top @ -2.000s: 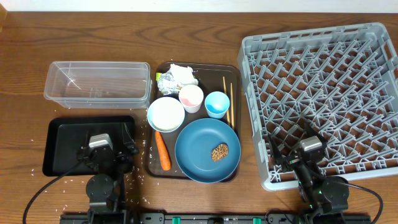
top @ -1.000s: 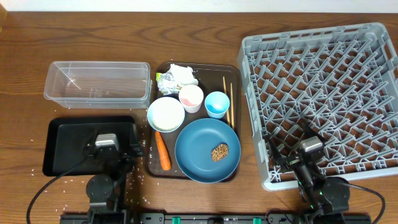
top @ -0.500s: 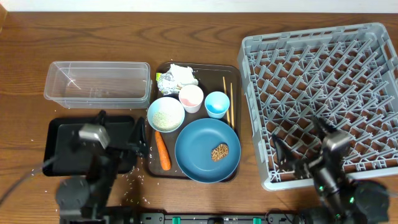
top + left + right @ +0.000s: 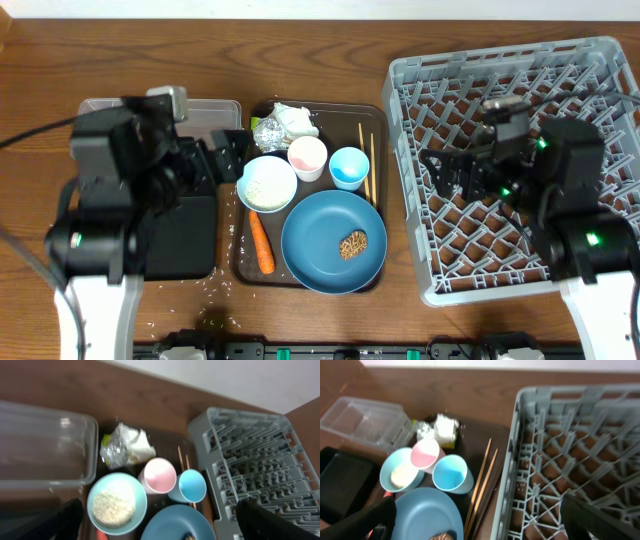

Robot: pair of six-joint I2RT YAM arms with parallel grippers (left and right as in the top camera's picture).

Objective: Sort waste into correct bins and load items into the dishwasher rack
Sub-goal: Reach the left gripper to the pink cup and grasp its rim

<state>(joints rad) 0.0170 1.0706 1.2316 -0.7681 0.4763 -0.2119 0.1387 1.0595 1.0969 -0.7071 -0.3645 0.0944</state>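
My left gripper keeps going down until its open fingers are on either side of the cup's side (image 4: 291,159) beside the white bowl, because the pink cup's rim (image 4: 308,151) faces up and is clear for them.
On the brown serving tray (image 4: 243,262) lie a crumpled tissue (image 4: 290,118), a silver wrapper (image 4: 266,130), a pink cup (image 4: 307,156), a light-blue cup (image 4: 349,167), a white bowl (image 4: 266,183) holding rice, a carrot (image 4: 261,243), chopsticks (image 4: 367,165) and a blue plate (image 4: 315,240) with a brown lump (image 4: 353,245). My left gripper (image 4: 222,160) is open and empty, raised left of the bowl; in its wrist view (image 4: 165,525) it is above the bowl (image 4: 116,505). My right gripper (image 4: 460,172) is open and empty over the grey rack (image 4: 590,80); its wrist view (image 4: 485,525) shows the chopsticks (image 4: 482,485) below.
The clear tub (image 4: 205,112) at the back left is partly hidden by my left arm. The black tray (image 4: 185,240) lies in front of it. Loose rice grains (image 4: 215,280) are scattered on the table near the serving tray's front left corner.
Both arms have risen from the table's front edge and swung toward the back. The left now hangs over the tub and black tray, the right over the rack.
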